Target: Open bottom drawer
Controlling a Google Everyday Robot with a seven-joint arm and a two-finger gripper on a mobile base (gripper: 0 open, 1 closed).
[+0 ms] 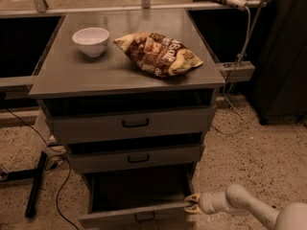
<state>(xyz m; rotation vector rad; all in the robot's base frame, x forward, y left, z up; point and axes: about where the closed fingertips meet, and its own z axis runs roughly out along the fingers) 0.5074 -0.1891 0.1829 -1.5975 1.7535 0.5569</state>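
Observation:
Only the ends of the robot's fingers touch the end of the bottom drawer's front (182,210), so the gripper should open, put its fingers on both sides of the front panel's corner (186,204), then pull the drawer farther out.
The bottom drawer (134,215) is the lowest of three grey drawers in a grey metal cabinet (72,75). It is pulled out, its dark inside showing, with a small black loop handle (144,217) at the centre of its front. My gripper (191,204) is on a white arm reaching in from the lower right. Its yellowish fingertips sit at the right end of the drawer's front panel, touching or very close to it.
The top drawer (132,123) and middle drawer (136,158) are slightly ajar. A white bowl (91,40) and a chip bag (158,53) lie on the cabinet top. A black stand leg (36,190) and cables lie on the speckled floor at left.

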